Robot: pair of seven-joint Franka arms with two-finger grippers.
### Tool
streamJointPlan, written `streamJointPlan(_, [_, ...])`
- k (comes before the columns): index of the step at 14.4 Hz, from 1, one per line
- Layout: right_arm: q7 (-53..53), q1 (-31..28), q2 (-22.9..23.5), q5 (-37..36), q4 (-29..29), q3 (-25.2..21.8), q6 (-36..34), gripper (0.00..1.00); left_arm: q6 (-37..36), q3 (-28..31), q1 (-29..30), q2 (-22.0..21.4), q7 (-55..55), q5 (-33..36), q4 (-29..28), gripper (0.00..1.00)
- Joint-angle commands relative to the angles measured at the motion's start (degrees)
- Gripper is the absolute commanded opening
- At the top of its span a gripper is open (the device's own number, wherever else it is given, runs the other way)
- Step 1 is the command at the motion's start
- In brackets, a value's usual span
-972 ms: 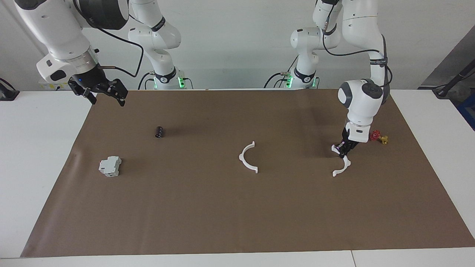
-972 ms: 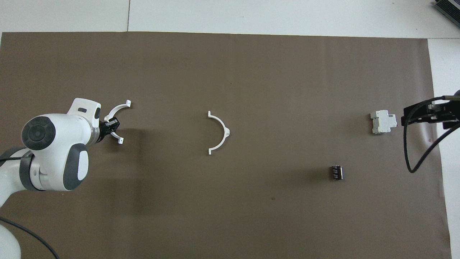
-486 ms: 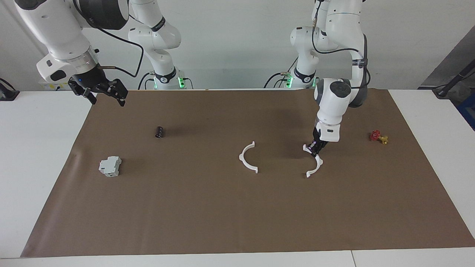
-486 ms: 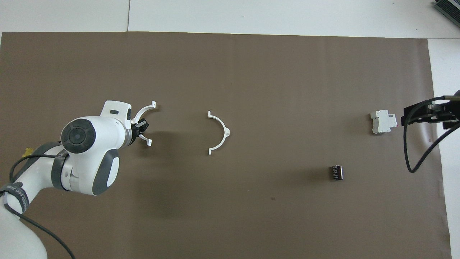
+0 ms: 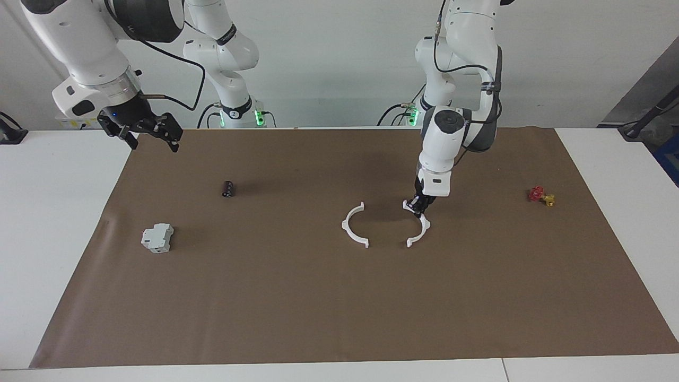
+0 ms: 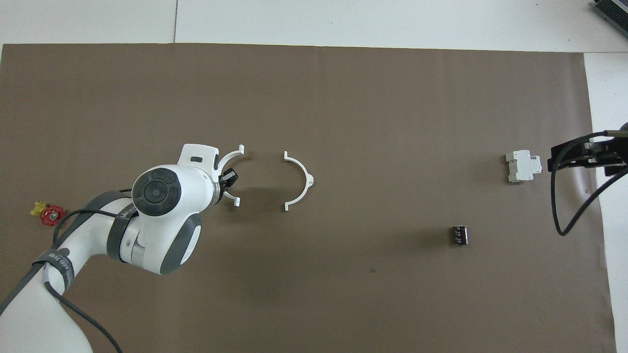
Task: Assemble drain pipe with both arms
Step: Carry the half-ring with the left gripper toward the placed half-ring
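Observation:
Next, I bring over the half-ring in my left gripper point(image 6: 236, 202) and line its ends up squarely with the lying half-ring's ends point(image 6: 286, 155), because it slants and is a gap away from the lying one.
One white half-ring point(image 5: 346, 223) of the drain pipe lies on the brown mat point(image 5: 339, 307) near its middle; it also shows in the overhead view point(image 6: 309, 180). My left gripper point(image 5: 419, 208) is shut on the other half-ring point(image 5: 426, 229) near the middle of its arc and holds it low over the mat, beside the lying one toward the left arm's end. The open sides of the two half-rings face each other, a short gap apart. The overhead view shows the left gripper point(image 6: 228, 176) and its half-ring point(image 6: 226, 156) too. My right gripper point(image 5: 152, 139) is open and waits raised over the mat's corner; it also shows in the overhead view point(image 6: 584, 157).
A grey-white boxy block point(image 5: 157, 237) and a small black cylinder point(image 5: 227, 189) lie toward the right arm's end. A small red and yellow valve point(image 5: 540, 196) lies toward the left arm's end.
My left gripper has carried its half-ring from near the red valve toward the mat's middle, close to the lying half-ring. The right arm has not moved.

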Motion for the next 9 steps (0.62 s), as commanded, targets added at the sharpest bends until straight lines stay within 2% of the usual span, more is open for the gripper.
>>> streamJointPlan(1, [0.5,-0.4,-1.5,0.7,-1.5,0.3,-0.4,1.00,-2.1,0.9,-2.8,-1.0,-4.9,2.7,0.6,0.00])
streamJointPlan(4, [0.6,-0.4,-1.5,0.6,-1.5,0.3,-0.4,1.00,-2.4,0.6,-3.3,-0.2,-5.7,2.8,3.1,0.00])
streamJointPlan(9, [0.5,-0.4,-1.5,0.6,-1.5,0.3,-0.4,1.00,-1.5,0.7,-4.0,2.1,-5.8,3.1,3.7,0.00])
